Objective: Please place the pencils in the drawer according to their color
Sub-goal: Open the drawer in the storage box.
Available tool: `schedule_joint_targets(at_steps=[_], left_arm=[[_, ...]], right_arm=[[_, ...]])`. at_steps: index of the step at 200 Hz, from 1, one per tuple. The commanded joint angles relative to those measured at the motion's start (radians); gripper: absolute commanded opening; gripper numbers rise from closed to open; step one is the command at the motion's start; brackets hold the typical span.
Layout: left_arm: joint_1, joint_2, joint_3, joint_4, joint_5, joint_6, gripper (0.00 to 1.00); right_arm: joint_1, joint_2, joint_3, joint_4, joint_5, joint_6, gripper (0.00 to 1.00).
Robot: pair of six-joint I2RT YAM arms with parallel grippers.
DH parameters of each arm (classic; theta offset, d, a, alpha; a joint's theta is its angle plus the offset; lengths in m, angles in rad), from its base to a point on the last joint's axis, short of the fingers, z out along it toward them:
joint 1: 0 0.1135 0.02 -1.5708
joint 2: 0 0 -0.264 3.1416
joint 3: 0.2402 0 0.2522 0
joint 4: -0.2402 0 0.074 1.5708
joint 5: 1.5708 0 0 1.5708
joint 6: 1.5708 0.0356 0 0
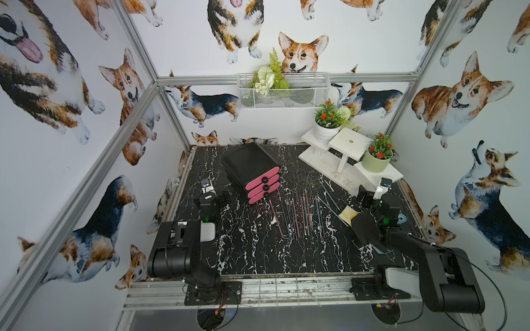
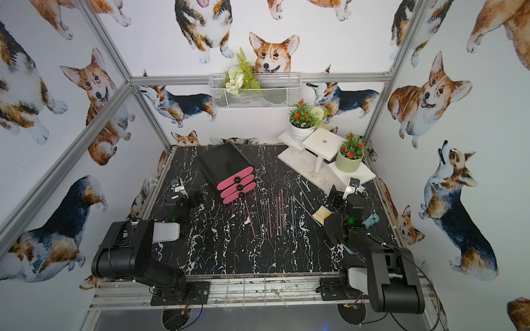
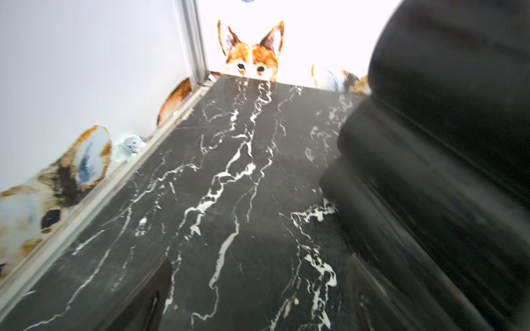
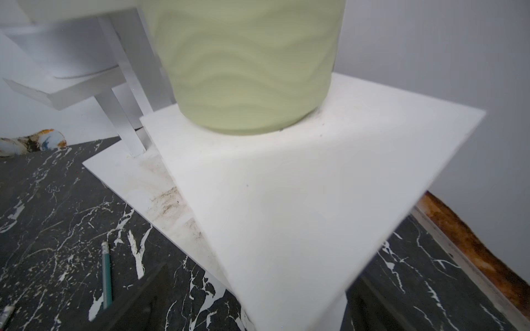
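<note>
My right gripper should first pull the top drawer open by its black knob [image 1: 265, 180], because the shut pink drawer fronts [image 1: 256, 191] face away from my left gripper.
The drawer [image 1: 252, 172] [image 2: 226, 169] is a black cabinet at the back left of the marble table, with three pink fronts [image 1: 263, 186], all shut. The pencils [image 1: 298, 215] [image 2: 272, 215], pink, teal and dark, lie spread on the table in front of it and to its right. One teal pencil [image 4: 106, 278] shows in the right wrist view. My left gripper [image 1: 213, 195] [image 3: 259, 266] is open and empty, low beside the cabinet's left side [image 3: 430, 172]. My right gripper [image 1: 372, 192] [image 4: 261, 275] is open, with a corner of the white plant stand [image 4: 286, 200] between its fingers.
The white stepped stand [image 1: 344, 169] carries a green pot [image 1: 375, 163] [image 4: 252, 71] and a white pot [image 1: 325, 131] at the back right. A tan and black object [image 1: 358, 223] lies by the right arm, over the rightmost pencil tips. Walls close in both sides.
</note>
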Motion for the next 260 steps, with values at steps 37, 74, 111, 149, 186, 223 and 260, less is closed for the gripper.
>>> schedule_joint_targets(at_steps=[37,74,111,149,186,223,260], left_arm=[[0.002,-0.138,0.031,-0.179,-0.109,-0.045,1.0],[0.002,-0.232,0.043,-0.239,-0.183,-0.085,1.0],[0.004,-0.339,0.119,-0.378,-0.206,-0.136,1.0],[0.008,-0.408,0.186,-0.508,-0.174,-0.258,1.0],[0.018,-0.406,0.273,-0.655,-0.107,-0.4,1.0],[0.019,-0.371,0.368,-0.807,-0.065,-0.492,1.0],[0.025,-0.338,0.409,-0.871,-0.01,-0.545,1.0]], right_arm=[[0.124,-0.286,-0.027,-0.387,0.174,0.083,1.0],[0.191,-0.373,0.003,-0.493,0.259,0.063,1.0],[0.202,-0.382,0.087,-0.626,0.227,0.108,1.0],[0.28,-0.389,0.15,-0.771,0.215,0.145,1.0],[0.44,-0.353,0.234,-0.881,0.218,0.214,1.0],[0.672,-0.222,0.335,-0.9,0.236,0.243,0.93],[0.825,-0.016,0.434,-0.753,0.195,0.25,0.77]])
